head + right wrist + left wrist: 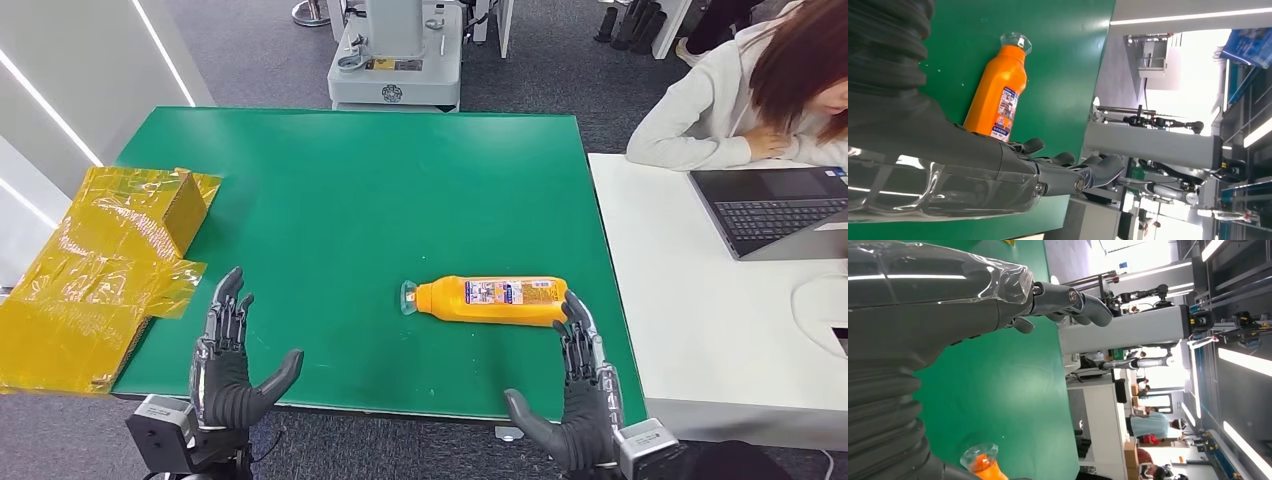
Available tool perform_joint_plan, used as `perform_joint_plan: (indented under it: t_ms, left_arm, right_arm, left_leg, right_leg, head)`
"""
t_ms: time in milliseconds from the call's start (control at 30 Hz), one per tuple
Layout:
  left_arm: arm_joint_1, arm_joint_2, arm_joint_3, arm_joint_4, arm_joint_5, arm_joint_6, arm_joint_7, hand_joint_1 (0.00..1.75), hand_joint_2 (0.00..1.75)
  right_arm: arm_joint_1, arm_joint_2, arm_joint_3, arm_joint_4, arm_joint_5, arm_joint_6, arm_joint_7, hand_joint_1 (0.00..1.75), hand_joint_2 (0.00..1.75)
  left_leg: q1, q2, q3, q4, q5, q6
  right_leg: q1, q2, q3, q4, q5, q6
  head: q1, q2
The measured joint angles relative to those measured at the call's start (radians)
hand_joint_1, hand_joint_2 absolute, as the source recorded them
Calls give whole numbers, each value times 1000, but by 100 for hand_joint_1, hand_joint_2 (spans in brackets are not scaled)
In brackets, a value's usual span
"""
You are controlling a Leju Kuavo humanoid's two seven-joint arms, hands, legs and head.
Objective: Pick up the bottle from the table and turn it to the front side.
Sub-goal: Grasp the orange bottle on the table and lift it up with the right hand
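Note:
Small printed panels (514, 291) fill the label that faces up, so the orange bottle (493, 301) will show a bolder front label from underneath when the robot turns it.
An orange bottle (492, 300) with a clear cap and a printed label lies on its side on the green table (350, 180), cap pointing left. The right wrist view shows the bottle (998, 100) just past my fingers, and its cap end (982, 460) appears in the left wrist view. My right hand (578, 395) is open at the table's front edge, fingertips close to the bottle's base end, holding nothing. Over the front left of the table my left hand (228, 355) is open with fingers spread, well left of the bottle.
Crumpled yellow film over a cardboard box (105, 265) sits at the table's left edge. A white desk (700, 330) with a laptop (775, 210) adjoins on the right, where a person (750, 90) sits. A grey machine base (395, 60) stands beyond the far edge.

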Motion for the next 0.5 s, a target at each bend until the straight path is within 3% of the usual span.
perform_joint_plan:
  t_ms: [500]
  left_arm:
    - [2,16,7,0,16,5,-19,0,175]
  right_arm:
    - [1,-5,10,-2,8,-4,12,0,175]
  left_leg:
    - [0,0,0,0,0,0]
  right_leg:
    - [0,0,0,0,0,0]
  head:
    - [0,0]
